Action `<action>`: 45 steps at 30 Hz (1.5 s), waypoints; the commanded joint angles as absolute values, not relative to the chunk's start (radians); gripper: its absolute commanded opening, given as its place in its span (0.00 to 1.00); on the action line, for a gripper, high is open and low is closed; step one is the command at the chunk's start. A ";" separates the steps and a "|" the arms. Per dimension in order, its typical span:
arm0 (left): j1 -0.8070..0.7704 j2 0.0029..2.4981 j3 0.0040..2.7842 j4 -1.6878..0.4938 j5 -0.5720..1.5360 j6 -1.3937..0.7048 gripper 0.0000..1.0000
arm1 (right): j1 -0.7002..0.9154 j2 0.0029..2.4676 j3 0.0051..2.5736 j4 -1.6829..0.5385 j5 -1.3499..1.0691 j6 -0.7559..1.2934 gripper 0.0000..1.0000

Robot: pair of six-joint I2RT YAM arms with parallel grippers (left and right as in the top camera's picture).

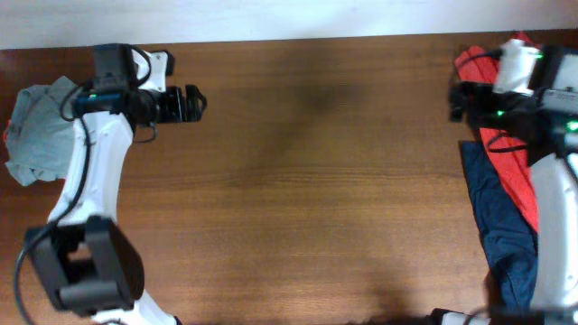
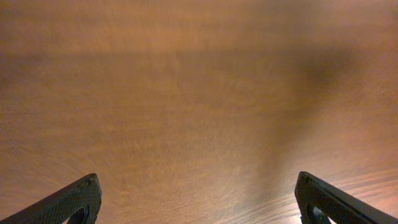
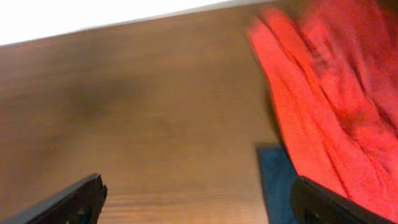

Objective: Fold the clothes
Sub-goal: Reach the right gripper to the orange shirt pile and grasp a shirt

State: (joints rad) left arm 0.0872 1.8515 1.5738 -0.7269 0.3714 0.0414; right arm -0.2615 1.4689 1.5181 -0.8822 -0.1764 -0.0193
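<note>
The red garment is lying over the navy one (image 1: 502, 167), so the robot's open right gripper should keep moving toward the pile (image 1: 518, 185) and close on a fold of red cloth.
A pile of clothes lies at the table's right edge: an orange-red garment (image 1: 506, 162) over a navy one (image 1: 506, 239). In the right wrist view the red garment (image 3: 323, 106) fills the right side, with a navy corner (image 3: 277, 180) below it. My right gripper (image 1: 458, 99) (image 3: 196, 202) is open and empty, above bare wood at the pile's left edge. A pale grey-green garment (image 1: 41, 135) lies crumpled at the far left. My left gripper (image 1: 192, 104) (image 2: 196, 202) is open and empty over bare table, right of that garment. No lettering or tag shows.
The wooden table (image 1: 307, 199) spans the view, with its far edge against a white wall at the top. The left arm's base (image 1: 86, 266) stands at the front left. The right arm covers part of the pile.
</note>
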 commanded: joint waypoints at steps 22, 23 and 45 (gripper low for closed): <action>0.080 2.047 1.592 -0.764 0.431 0.065 0.99 | -0.890 1.914 1.535 -0.958 -0.118 0.297 0.94; 0.077 2.047 1.592 -0.764 0.431 0.065 0.99 | -0.900 1.914 1.535 -0.952 -0.118 0.297 0.93; 0.054 2.047 1.592 -0.733 0.430 0.065 0.99 | -0.841 1.920 1.407 -0.752 -0.028 0.293 0.81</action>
